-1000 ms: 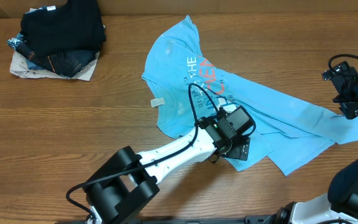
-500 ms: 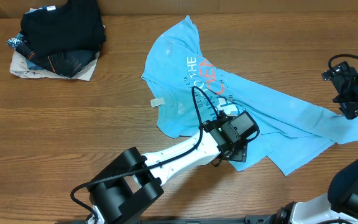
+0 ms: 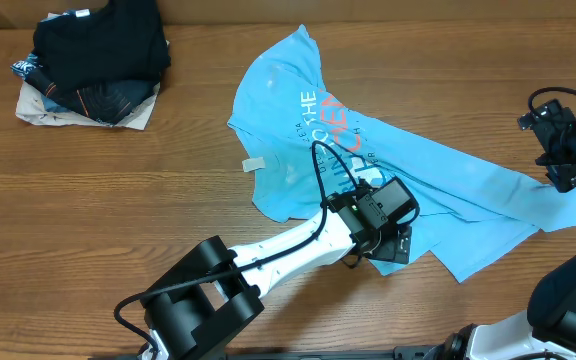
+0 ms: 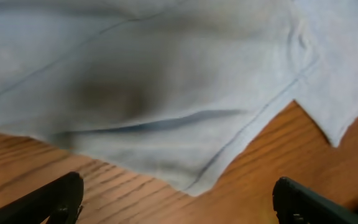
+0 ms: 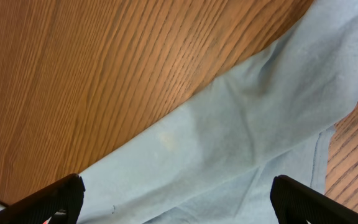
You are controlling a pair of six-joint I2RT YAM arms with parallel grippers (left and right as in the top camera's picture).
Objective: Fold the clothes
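Observation:
I can see that the T-shirt's body lies crumpled (image 3: 450,203) next to its hemmed corner, so next my left gripper pinches that corner (image 4: 197,182) and pulls it toward the white label's side before I fold the T-shirt.
The clothes (image 3: 308,120), a light sky-blue T-shirt with red and white lettering, lie crumpled across the middle and right of the table. My left gripper (image 3: 394,244) is at the shirt's lower edge, open. In the left wrist view a hemmed corner of the shirt (image 4: 194,180) lies just ahead of the left gripper (image 4: 179,198), with bare wood between the fingers (image 4: 58,198). My right gripper (image 3: 568,172) hangs over the shirt's far right end, open. In the right wrist view the blue cloth (image 5: 229,143) lies beneath the right gripper (image 5: 176,200), which holds nothing.
A pile of black and dark folded garments (image 3: 93,60) sits at the back left. A small white label (image 3: 254,164) sticks out at the shirt's left edge. Bare wooden table (image 3: 118,200) lies to the left and along the front.
My left gripper has shifted a little to the right along the shirt's lower edge. The right arm and the shirt have not visibly moved.

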